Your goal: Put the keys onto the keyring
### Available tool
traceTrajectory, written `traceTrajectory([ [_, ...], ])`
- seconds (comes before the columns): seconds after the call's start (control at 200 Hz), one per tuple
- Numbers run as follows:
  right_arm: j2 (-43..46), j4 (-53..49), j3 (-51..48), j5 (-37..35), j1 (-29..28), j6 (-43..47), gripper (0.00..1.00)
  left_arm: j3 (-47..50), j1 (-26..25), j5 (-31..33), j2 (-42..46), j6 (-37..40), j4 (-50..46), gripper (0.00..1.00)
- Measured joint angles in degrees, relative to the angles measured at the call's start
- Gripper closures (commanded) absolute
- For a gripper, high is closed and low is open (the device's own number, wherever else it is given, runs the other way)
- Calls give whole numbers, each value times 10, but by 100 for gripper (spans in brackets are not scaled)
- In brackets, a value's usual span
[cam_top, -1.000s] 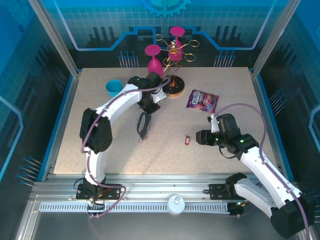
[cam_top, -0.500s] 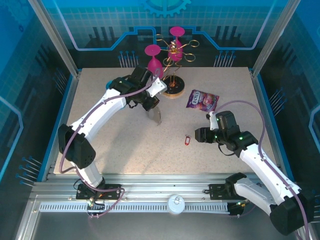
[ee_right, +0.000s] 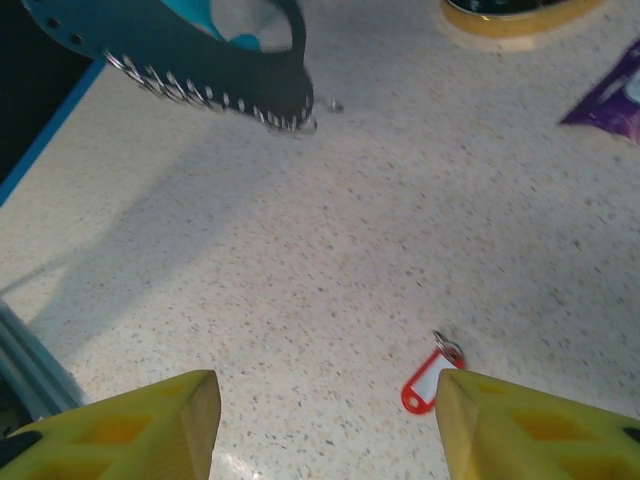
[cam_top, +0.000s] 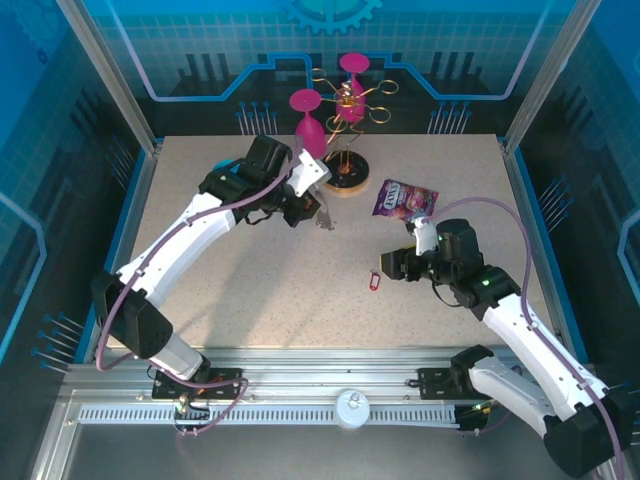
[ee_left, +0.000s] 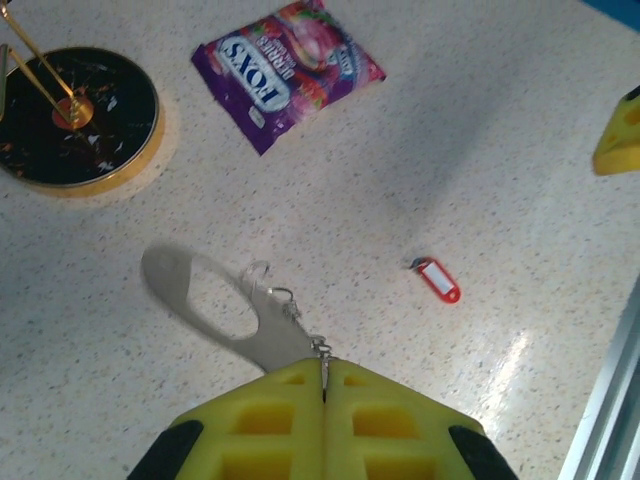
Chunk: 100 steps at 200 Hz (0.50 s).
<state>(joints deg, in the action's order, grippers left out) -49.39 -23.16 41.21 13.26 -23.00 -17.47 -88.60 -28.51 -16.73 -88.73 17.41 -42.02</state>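
Observation:
With the keyring hanging free and my right gripper's fingers open and empty, my left gripper should carry on toward those fingers and release once they close.
The keys are a small red tag with a silver ring, lying flat on the speckled table; they also show in the left wrist view and the right wrist view. My right gripper stands open well above them, the tag lying on the table, clear of its fingers. The keyring, a dark grey oval loop with a chain of silver rings, hangs in the air, blurred. My left gripper is shut on the end of its chain.
A purple snack packet lies behind the right gripper. The gold wire rack holds two pink cups, and its round dark base sits at the back centre, close to the left gripper. A metal rail runs along the near table edge.
The left arm has lifted the keyring off the table and carried it right and back. The right gripper has moved left, closer to the keys, and its jaws have narrowed slightly.

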Motion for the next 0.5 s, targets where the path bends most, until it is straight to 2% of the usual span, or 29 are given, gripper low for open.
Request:
traceTrajectory([
  [0.295,10,86,-21,19,-32,54,44,143,-1,-71,93,-5,110,100],
  [0.5,23,177,-39,44,-50,101,50,230,-1,-130,160,23,215,100],
])
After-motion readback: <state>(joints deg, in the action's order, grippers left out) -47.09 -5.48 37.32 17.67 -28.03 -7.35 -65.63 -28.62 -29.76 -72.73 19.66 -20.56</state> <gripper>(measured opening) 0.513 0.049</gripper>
